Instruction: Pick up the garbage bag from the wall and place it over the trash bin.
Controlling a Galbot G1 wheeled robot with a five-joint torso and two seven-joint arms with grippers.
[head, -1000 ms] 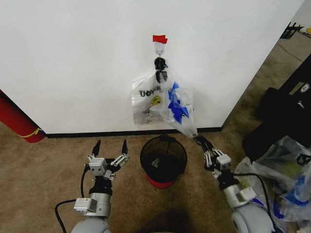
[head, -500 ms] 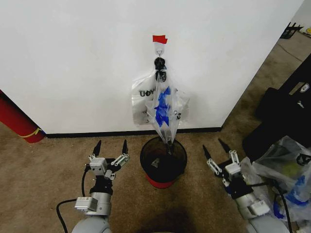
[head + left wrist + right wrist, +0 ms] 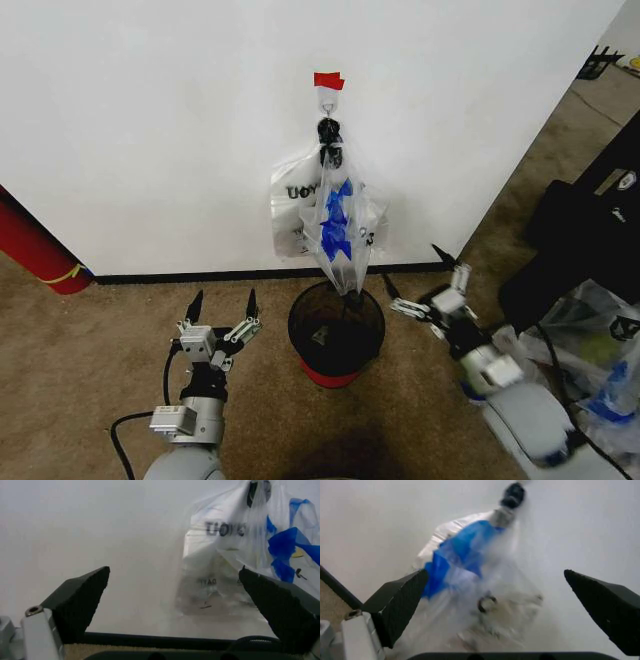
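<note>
The white bag (image 3: 290,212) is hanging flat behind the gathered garbage bag (image 3: 344,224), so I expect only the garbage bag to come off when I pull it away.
The garbage bag (image 3: 337,228), crinkly clear plastic with blue patches, hangs straight down from a small hook (image 3: 327,103) on the white wall (image 3: 150,130), under a red tape strip (image 3: 328,80). Its tip reaches the rim of the black mesh trash bin (image 3: 296,338), which stands on the carpet right below. My right gripper (image 3: 413,268) is open, low to the right of the bin and turned toward the bag (image 3: 457,557); it holds nothing. My left gripper (image 3: 223,300) stands open left of the bin, pointing up at the wall, with the bag (image 3: 285,545) off to its side.
A white bag with black lettering (image 3: 295,205) hangs on the same hook behind the blue one. A red cylinder (image 3: 35,250) leans at the far left. Dark luggage (image 3: 590,225) and clear sacks (image 3: 595,350) crowd the right. A black baseboard (image 3: 200,275) runs along the wall.
The right gripper let go of the bag's lower corner and opened; the bag swung back to hang straight over the bin. The right gripper then rose and turned toward the bag. The left arm stayed.
</note>
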